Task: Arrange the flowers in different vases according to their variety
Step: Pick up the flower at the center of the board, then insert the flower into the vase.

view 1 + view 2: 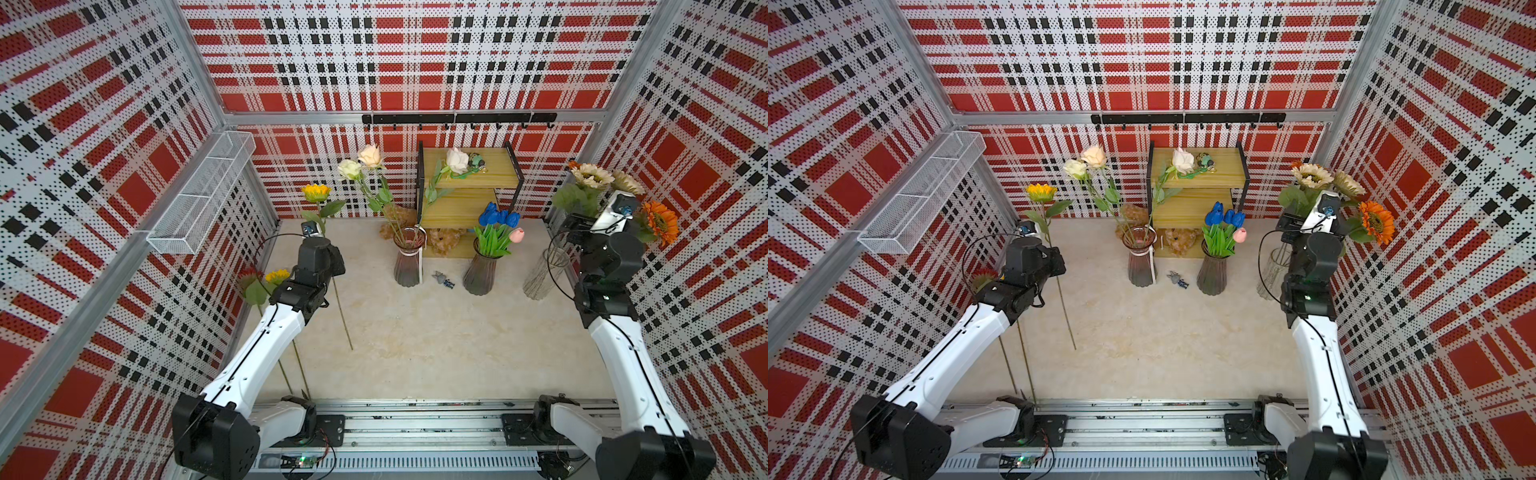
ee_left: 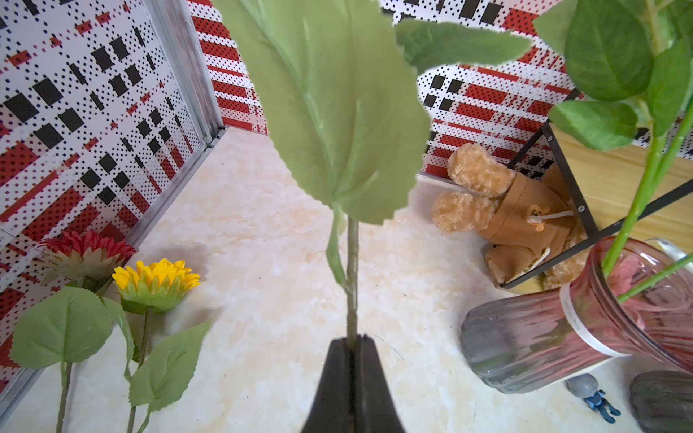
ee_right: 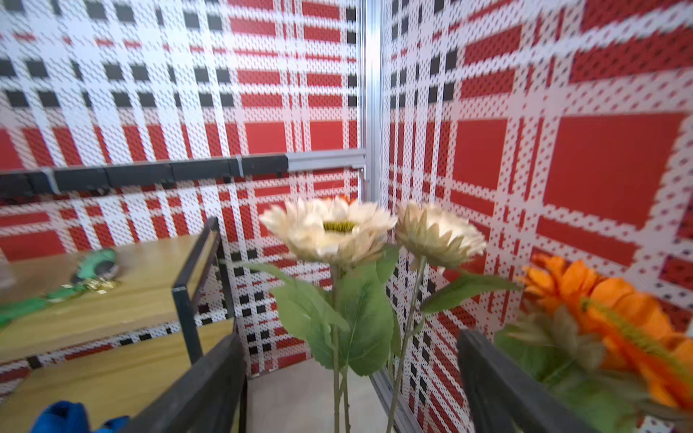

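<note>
A yellow sunflower is upright in my left gripper with its lower stem (image 1: 343, 314) free, so I should next back my open right gripper away from the flowers in the right vase, then move it over until it closes below my left fingers (image 1: 335, 283).
My left gripper (image 2: 352, 343) is shut on the stem (image 2: 351, 262) of a yellow sunflower (image 1: 316, 192), held upright near the left wall. A red sunflower (image 1: 249, 276) and another yellow one (image 1: 277, 275) lie by that wall. My right gripper (image 3: 352, 378) is open, its fingers (image 3: 210, 375) standing on either side of the stems of two cream sunflowers (image 1: 592, 176) in the clear vase (image 1: 544, 270). An orange sunflower (image 1: 660, 220) stands there too. Cream-white roses (image 1: 370, 156) fill one smoky vase (image 1: 409, 262). Blue tulips (image 1: 496, 216) and a pink one fill the other (image 1: 482, 270).
A wooden shelf (image 1: 469, 178) stands at the back wall with brown plush toys (image 1: 446, 243) beside and under it. A small figurine (image 1: 442, 279) lies between the smoky vases. A white wire basket (image 1: 203, 195) hangs on the left wall.
</note>
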Robot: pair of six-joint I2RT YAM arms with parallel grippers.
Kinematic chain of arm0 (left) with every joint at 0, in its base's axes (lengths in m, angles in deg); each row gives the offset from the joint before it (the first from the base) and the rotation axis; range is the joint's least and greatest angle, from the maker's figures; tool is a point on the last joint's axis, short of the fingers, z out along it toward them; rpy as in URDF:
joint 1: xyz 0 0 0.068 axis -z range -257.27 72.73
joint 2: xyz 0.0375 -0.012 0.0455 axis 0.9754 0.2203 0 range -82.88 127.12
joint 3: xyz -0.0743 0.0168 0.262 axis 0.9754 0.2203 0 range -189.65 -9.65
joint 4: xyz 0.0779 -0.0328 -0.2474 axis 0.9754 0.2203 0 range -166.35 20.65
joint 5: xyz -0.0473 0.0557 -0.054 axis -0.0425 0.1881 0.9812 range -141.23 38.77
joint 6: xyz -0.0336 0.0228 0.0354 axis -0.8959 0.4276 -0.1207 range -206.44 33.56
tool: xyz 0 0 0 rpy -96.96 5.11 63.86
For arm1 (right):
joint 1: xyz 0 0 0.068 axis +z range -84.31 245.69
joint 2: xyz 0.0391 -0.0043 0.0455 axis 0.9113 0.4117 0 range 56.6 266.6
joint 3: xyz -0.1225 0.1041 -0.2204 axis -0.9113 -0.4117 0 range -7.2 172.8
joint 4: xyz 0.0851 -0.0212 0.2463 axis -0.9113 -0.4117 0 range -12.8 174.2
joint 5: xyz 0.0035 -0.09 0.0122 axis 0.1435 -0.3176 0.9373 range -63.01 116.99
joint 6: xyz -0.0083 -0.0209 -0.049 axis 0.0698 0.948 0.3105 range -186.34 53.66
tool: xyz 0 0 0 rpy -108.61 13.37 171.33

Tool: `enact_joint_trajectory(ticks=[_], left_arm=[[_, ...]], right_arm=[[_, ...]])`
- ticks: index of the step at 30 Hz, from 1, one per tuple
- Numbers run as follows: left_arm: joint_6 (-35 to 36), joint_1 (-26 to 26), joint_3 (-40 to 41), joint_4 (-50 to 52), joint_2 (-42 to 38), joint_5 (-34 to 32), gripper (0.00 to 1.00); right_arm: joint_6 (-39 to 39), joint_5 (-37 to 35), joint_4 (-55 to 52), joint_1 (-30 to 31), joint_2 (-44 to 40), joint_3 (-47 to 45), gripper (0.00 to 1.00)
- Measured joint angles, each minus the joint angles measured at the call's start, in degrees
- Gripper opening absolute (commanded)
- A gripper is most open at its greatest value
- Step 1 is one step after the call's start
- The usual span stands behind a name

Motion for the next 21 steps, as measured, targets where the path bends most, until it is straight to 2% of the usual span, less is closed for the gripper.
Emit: enact_joint_trajectory(ticks=[3,6,9,12,15,21], left_arm=[[0.0,0.3,0.0,0.0,-0.4,0.0,0.0],[-0.4,0.7,0.0,-0.1,-0.9,0.2,0.0],[-0.9,1.4,0.0,-0.2,-1.0,0.5,0.0],[-1.2,2.3,0.0,-0.5,-1.0,0.9,0.0],[-1.3,3.1,0.0,-0.6,-1.0,1.3,0.0],[-1.6,3.6,0.0,-0.8,-0.9,1.8,0.0]], right_arm=[[-1.2,2.3,-4.9,1.9,-3.7,4.2,0.96],[-3.8,4.8,-9.7,6.4,-6.5,6.7,0.95],[-7.7,7.5,-13.4,13.8,-8.4,6.1,0.92],[-11.2,10.8,-15.7,23.8,-8.2,4.2,0.91],[-14.0,16.9,-16.9,32.7,-3.8,3.0,0.9],[-16.7,27.1,-19.2,45.9,16.3,7.9,0.8]])
